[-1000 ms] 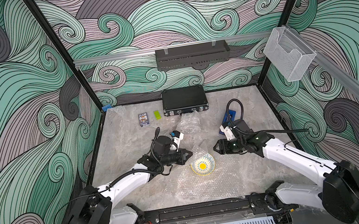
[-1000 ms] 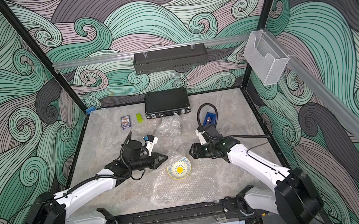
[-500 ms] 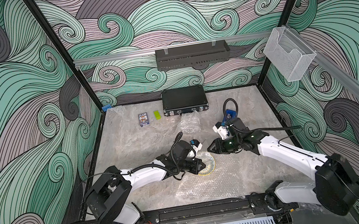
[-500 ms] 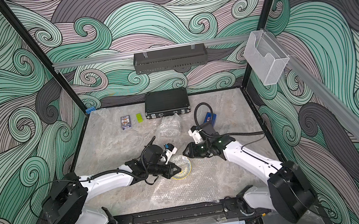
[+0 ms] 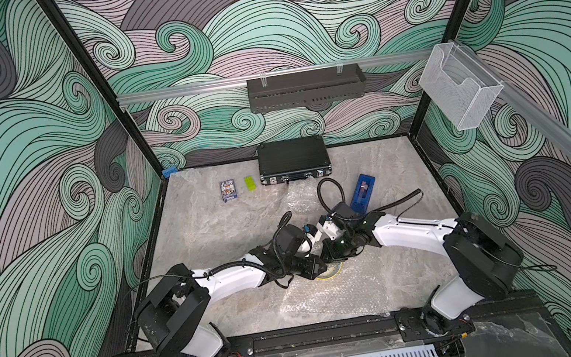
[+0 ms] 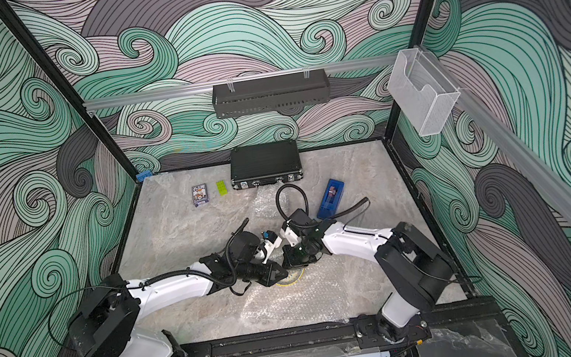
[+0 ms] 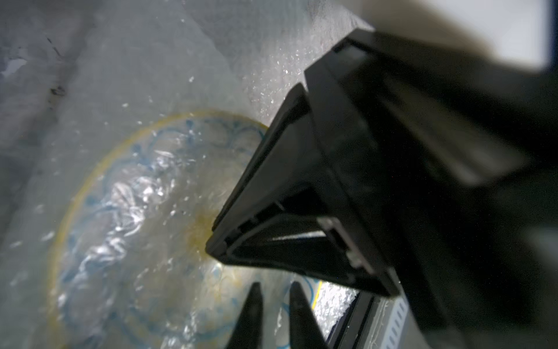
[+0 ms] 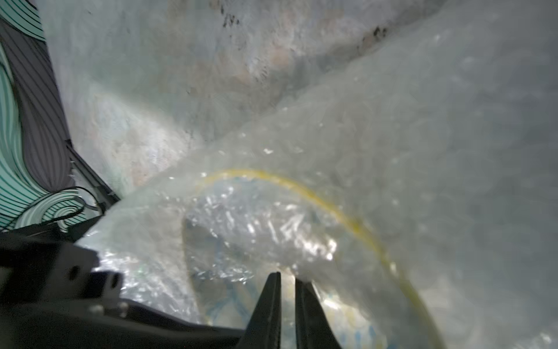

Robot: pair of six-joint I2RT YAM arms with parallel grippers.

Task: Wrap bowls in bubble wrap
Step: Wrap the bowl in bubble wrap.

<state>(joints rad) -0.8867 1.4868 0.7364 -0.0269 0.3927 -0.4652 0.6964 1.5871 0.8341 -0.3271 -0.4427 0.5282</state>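
Observation:
With a fold of the bubble wrap over the bowl (image 7: 136,200) and the bubble wrap's other side (image 5: 375,257) flat, my left gripper should pin the fold while my right gripper brings that side over.
A cream bowl (image 5: 329,276) with a yellow rim sits mid-table on a flat sheet of bubble wrap (image 5: 333,296); both grippers hide most of it in both top views. My left gripper (image 5: 318,267) and right gripper (image 5: 329,257) meet nose to nose over it. In the left wrist view the bowl (image 7: 136,226) lies under a fold of wrap; my left gripper (image 7: 275,291) stands slightly open above it. In the right wrist view my right gripper (image 8: 287,276) is nearly closed, pinching the bubble wrap (image 8: 271,223) folded over the bowl's rim (image 8: 332,208).
A crumpled bundle of bubble wrap (image 5: 301,200) lies behind the grippers. Further back are a black case (image 5: 294,164), a card box (image 5: 227,190) and a green brick (image 5: 249,184). A blue device (image 5: 363,192) lies right of the bundle. The front rail (image 5: 320,333) borders the table.
My left arm swung right over the bowl and its jaws have parted a little. My right gripper moved in over the bowl and its jaws narrowed onto the wrap.

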